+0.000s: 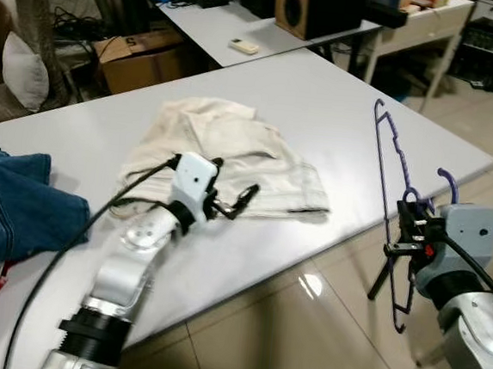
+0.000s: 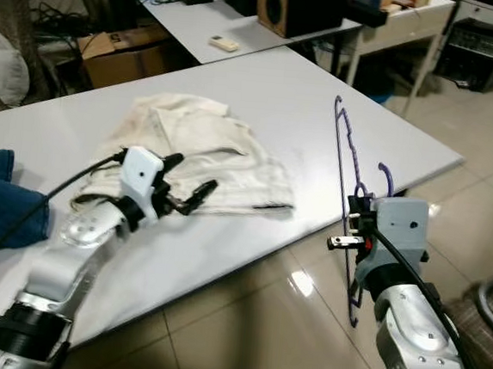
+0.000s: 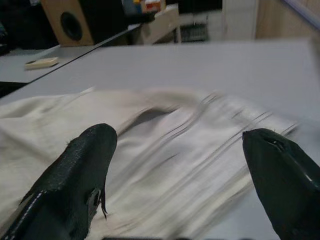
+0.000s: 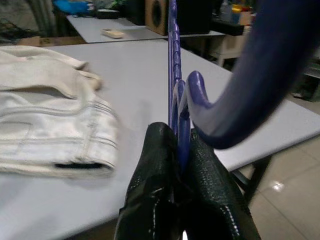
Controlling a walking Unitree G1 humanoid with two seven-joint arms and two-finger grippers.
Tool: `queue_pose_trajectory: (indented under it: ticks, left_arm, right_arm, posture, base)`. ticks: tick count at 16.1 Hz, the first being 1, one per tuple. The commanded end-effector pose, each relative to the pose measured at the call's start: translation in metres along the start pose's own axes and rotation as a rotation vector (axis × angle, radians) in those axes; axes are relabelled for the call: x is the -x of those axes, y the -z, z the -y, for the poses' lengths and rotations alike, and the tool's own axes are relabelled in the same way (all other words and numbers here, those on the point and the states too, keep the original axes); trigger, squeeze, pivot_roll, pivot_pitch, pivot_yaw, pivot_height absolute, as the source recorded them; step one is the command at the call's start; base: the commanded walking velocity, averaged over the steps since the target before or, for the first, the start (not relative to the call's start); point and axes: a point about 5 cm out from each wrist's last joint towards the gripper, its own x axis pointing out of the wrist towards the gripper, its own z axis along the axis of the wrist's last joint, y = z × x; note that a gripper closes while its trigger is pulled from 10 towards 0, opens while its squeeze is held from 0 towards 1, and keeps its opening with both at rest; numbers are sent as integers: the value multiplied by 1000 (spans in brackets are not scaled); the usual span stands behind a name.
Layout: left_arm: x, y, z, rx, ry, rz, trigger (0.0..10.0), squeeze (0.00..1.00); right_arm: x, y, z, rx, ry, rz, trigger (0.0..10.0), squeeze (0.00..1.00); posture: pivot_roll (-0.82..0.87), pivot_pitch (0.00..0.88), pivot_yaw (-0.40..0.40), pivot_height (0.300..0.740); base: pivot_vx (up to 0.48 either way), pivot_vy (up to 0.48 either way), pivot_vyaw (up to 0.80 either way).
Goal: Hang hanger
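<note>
The flattened end of the cream-white trousers has parallel seams along it, so the trousers' waist will spread into a wide empty opening when I lift it.
A purple hanger stands upright off the table's right edge, with my right gripper shut on it near the hook; the right wrist view shows the black fingers clamped on its purple bars. My left gripper is open, low over the front edge of cream-white trousers lying crumpled on the white table. In the left wrist view both fingertips frame the blurred cloth.
Blue jeans lie at the table's left end. Behind stands a second table with a remote and a speaker. A cardboard box sits on the floor. Tiled floor lies in front.
</note>
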Motion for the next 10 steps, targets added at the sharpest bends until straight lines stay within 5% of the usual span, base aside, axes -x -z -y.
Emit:
queue_pose_trajectory:
  ticks: [1, 2, 3, 6, 7, 10]
  left_arm:
    - [2, 2, -3, -61, 39, -25, 10000, 0]
    - [5, 3, -3, -96, 108, -31, 10000, 0]
    - [8, 4, -4, -132, 181, -57, 10000, 1000]
    - [11, 19, -9, -330, 312, -205, 10000, 1000]
    - [6, 22, -15, -410, 329, -250, 10000, 20]
    - [-2, 17, -31, -524, 334, -288, 10000, 0]
  right_arm:
    - [3, -3, -4, -10, -38, 20, 10000, 0]
    - [5, -3, -4, -12, -49, 20, 10000, 0]
    - [6, -2, -4, -14, -59, 10, 10000, 0]
    - [8, 4, 1, 4, -55, -31, 10000, 0]
    - [8, 6, 2, 3, -45, -41, 10000, 0]
    - [10, 4, -1, 14, -66, -26, 10000, 0]
  posture:
    - [-249, 12, 93, 740]
    - [-248, 12, 100, 740]
    - [-248, 12, 104, 740]
    - [-244, 9, 116, 740]
    - [-246, 7, 122, 740]
    - [-249, 5, 133, 740]
  base:
    - [0, 0, 0]
    - [0, 0, 0]
    - [0, 0, 0]
    - [0, 0, 0]
    - [0, 0, 0]
    - [0, 0, 0]
